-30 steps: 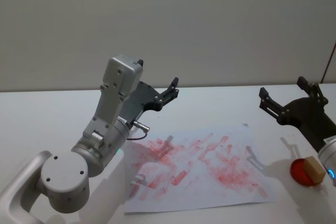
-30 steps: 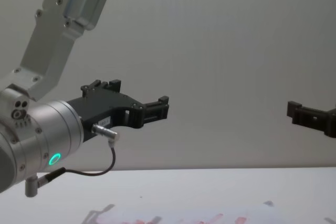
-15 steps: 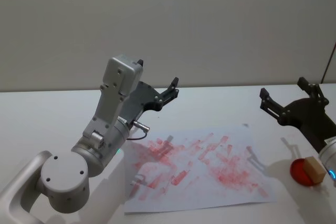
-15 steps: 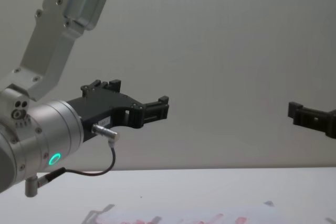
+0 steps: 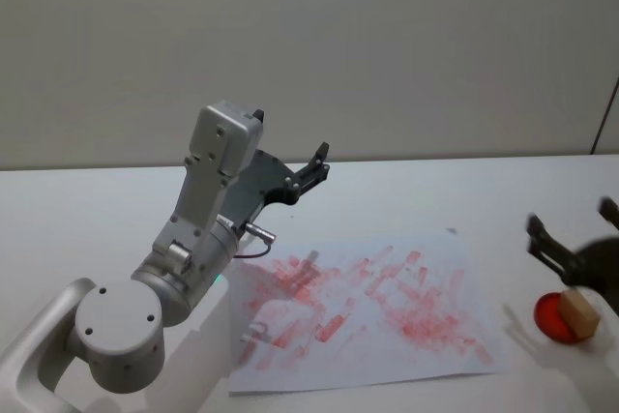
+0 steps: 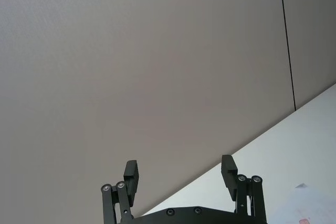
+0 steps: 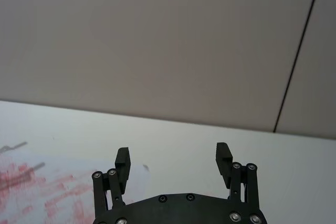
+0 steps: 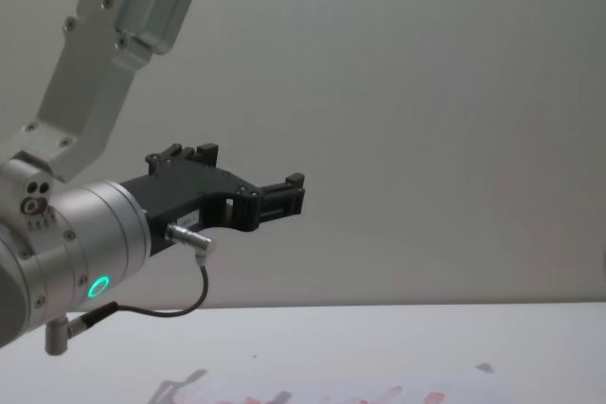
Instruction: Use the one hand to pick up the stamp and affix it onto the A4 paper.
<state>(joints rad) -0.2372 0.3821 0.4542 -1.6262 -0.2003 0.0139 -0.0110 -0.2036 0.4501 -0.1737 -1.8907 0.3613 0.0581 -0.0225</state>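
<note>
I expect the A4 paper [image 8: 346, 392] to slide a bit toward the wall when I press the stamp, because the paper's far corner lies loose on the smooth table.
The stamp [image 5: 577, 312] is a small wooden block standing on a round red ink pad [image 5: 552, 317] at the table's right edge. The hand, my right gripper [image 5: 573, 227], hovers open just behind and above the stamp, blurred by motion; its fingers [image 7: 123, 159] hold nothing. The A4 paper [image 5: 368, 311] lies flat mid-table, covered in red stamped marks, and its corner [image 7: 37, 192] shows in the right wrist view. My left gripper [image 5: 317, 160] is raised over the paper's far left side, open and empty [image 6: 181, 174], and points forward [image 8: 294, 194].
The white table [image 5: 87, 210] runs back to a plain grey wall. My left arm's silver links [image 5: 208, 200] rise over the paper's left side. A strip of the paper's edge [image 8: 331, 395] shows low in the chest view.
My right gripper has dropped lower and swung right, closer to the stamp, and has left the chest view. The left arm has not moved.
</note>
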